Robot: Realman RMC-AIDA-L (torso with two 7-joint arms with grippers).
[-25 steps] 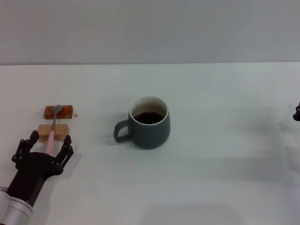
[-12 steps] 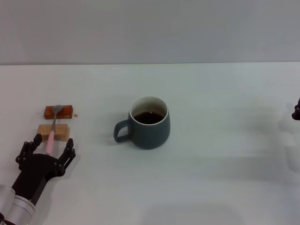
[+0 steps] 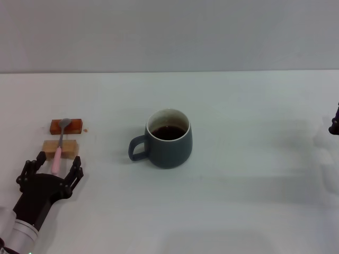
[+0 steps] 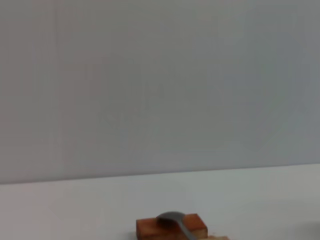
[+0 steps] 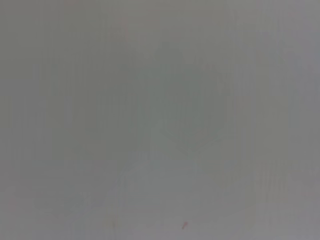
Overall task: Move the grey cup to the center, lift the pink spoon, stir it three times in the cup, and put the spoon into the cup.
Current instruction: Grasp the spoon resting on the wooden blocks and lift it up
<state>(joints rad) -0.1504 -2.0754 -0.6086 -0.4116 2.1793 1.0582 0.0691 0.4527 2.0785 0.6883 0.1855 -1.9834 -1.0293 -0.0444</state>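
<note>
The pink spoon point(image 3: 56, 160) should come away at once when I lift and leave both blocks where they are, since it just lies across their tops point(image 3: 60, 143).
The grey cup point(image 3: 169, 142) stands mid-table with dark liquid inside and its handle pointing to the left. Far left, the pink spoon point(image 3: 56, 162) lies across a tan block point(image 3: 60, 148) and a reddish-brown block point(image 3: 66, 126), its metal bowl on the reddish one. My left gripper point(image 3: 59, 158) is open, one finger on each side of the spoon handle's near end, not closed on it. The left wrist view shows the spoon bowl point(image 4: 172, 218) on the reddish block point(image 4: 150, 227). Only a dark edge of my right gripper point(image 3: 335, 125) shows at the far right.
The white table point(image 3: 249, 174) runs back to a grey wall. Open surface lies between the blocks and the cup and all around the cup. The right wrist view shows only a plain grey surface.
My left gripper has drawn back slightly toward the table's near edge, still open around the handle's end. The right gripper slipped a little farther into view at the right. Cup and spoon have not moved.
</note>
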